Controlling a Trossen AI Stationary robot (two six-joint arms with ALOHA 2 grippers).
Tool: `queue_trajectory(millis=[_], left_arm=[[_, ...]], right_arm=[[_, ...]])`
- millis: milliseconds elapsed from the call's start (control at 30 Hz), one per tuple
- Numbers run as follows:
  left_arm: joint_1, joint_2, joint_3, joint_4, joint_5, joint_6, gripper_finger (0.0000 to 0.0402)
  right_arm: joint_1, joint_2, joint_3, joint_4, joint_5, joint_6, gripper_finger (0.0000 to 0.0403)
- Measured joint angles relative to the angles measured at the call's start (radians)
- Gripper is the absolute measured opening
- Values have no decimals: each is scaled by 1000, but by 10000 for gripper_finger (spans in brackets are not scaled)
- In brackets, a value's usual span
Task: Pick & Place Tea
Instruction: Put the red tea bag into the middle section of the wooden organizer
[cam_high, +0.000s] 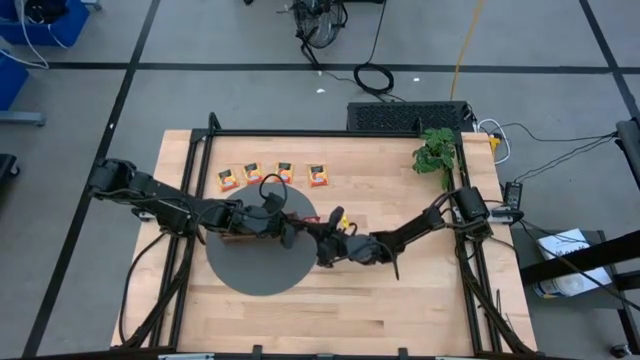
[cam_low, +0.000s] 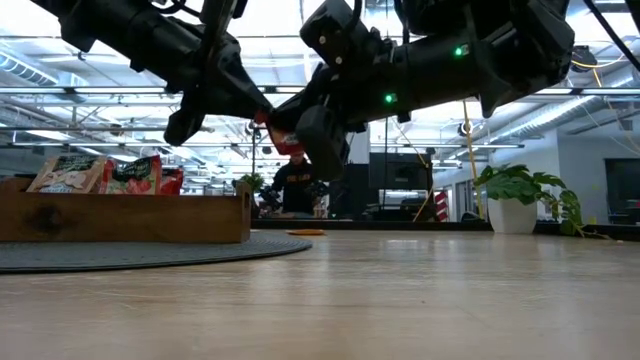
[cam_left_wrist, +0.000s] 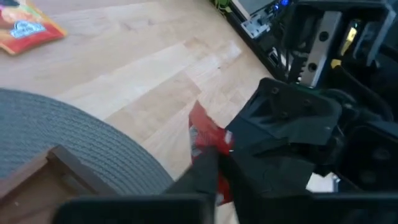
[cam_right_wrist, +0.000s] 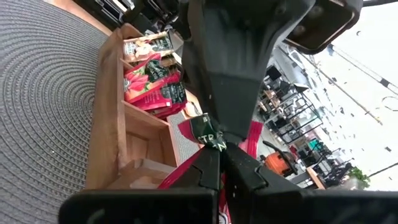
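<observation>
I need to open my right gripper and back it off before my left gripper lowers the packet into the tray (cam_low: 140, 192), because my grippers are pinching opposite ends of the red packet (cam_left_wrist: 208, 134).
A red tea packet with green print (cam_right_wrist: 200, 134) hangs in the air between my two grippers, above the right edge of the grey round mat (cam_high: 262, 262). It also shows in the left wrist view (cam_left_wrist: 205, 138) and the low view (cam_low: 272, 130). My left gripper (cam_left_wrist: 217, 177) reaches in from the table's left and is shut on it. My right gripper (cam_right_wrist: 221, 169) comes from the table's right and is shut on it too. The wooden tray (cam_right_wrist: 109, 124) stands on the mat, with red-green packets (cam_right_wrist: 152, 84) and white-green packets (cam_right_wrist: 146, 45) upright in it. My left gripper pinches one end of the red packet (cam_right_wrist: 212, 142) between its two fingers, slanting down from the table's left. The packet is clear of the table and mat. My right gripper pinches the packet's opposite end (cam_right_wrist: 186, 173) between its two fingers, coming about level from the table's right. Its fingertips meet the left gripper's almost tip to tip, with the packet between them in the air.
Several orange-yellow packets (cam_high: 285, 171) lie in a row on the bare wood behind the mat. A potted plant (cam_high: 437, 150) stands at the far right. The near half of the table (cam_high: 400, 310) is bare wood.
</observation>
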Motion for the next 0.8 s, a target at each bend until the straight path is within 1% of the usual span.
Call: queue_trajectory(millis=[33, 67, 233, 367, 467, 600, 700, 800], left_arm=[[0, 0, 0, 0, 2, 18, 20], [0, 0, 0, 0, 3, 34, 12], [0, -7, 0, 5, 25, 109, 4], [0, -75, 5, -46, 31, 180, 3], [0, -159, 19, -159, -11, 211, 2], [-5, -271, 45, -350, -41, 226, 2], [-19, -335, 61, -504, -29, 227, 1], [-32, -376, 76, -642, 19, 216, 1]], right_arm=[[4, 0, 0, 3, 3, -9, 0], [7, 0, 0, 6, 4, -12, 0], [20, 0, -1, 10, 4, -34, 1], [29, -3, 4, 30, 5, -13, 14], [49, -3, 2, 15, 46, -6, 31], [77, -2, 0, 16, 44, -1, 61], [87, -23, 0, 21, 50, 46, 94], [93, -60, 0, -11, 119, 105, 135]])
